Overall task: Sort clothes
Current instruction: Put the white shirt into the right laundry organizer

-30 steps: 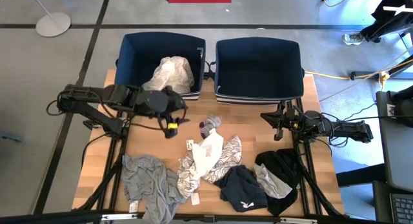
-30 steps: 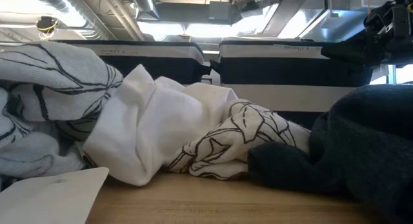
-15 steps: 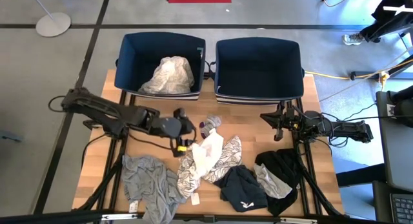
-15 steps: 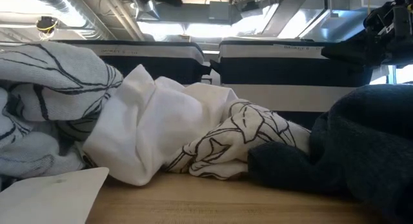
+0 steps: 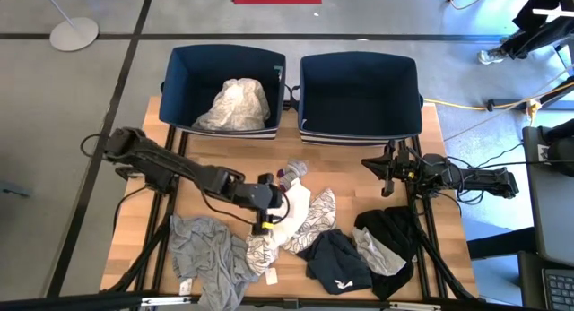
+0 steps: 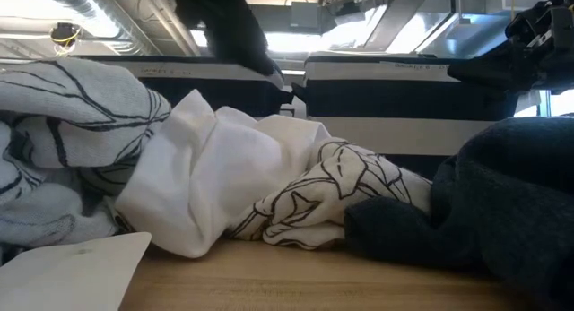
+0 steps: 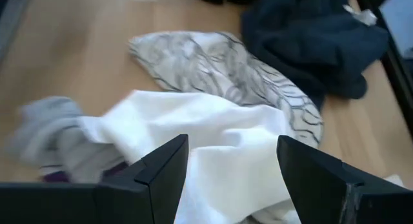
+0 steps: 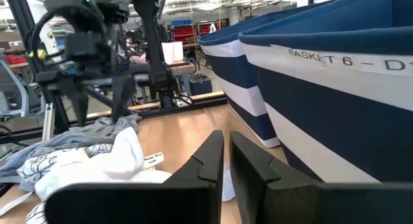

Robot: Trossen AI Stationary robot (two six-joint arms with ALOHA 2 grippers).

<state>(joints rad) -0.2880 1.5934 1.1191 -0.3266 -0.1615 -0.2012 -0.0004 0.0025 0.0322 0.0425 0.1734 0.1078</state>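
Note:
The plain white garment (image 5: 292,210) should come away alone when I lift it, since its white edge (image 5: 301,220) lies loose across the pattern, and the patterned garment should stay behind.
My left gripper (image 5: 274,207) is open and hovers over a plain white garment (image 5: 293,206) at the table's middle; its fingers stand apart above the cloth in the left wrist view (image 7: 232,166). The white garment (image 7: 193,133) lies on a white garment with grey pattern (image 5: 316,220), which also shows in the left wrist view (image 7: 245,75). Grey socks (image 5: 291,173) lie just beyond it. A grey garment (image 5: 206,255), a navy one (image 5: 336,262) and a black one (image 5: 390,230) lie along the near edge. My right gripper (image 5: 387,175) waits shut at the table's right side.
Two navy bins stand at the far edge: the left bin (image 5: 179,87) holds a white-grey garment (image 5: 235,103), the right bin (image 5: 359,123) shows only its floor. A white tag (image 5: 264,201) lies beside the left gripper. Bare wood shows at the left (image 5: 148,203).
My left gripper has moved from in front of the left bin toward the table's near right, to above the white garment at the middle. The clothes lie as before.

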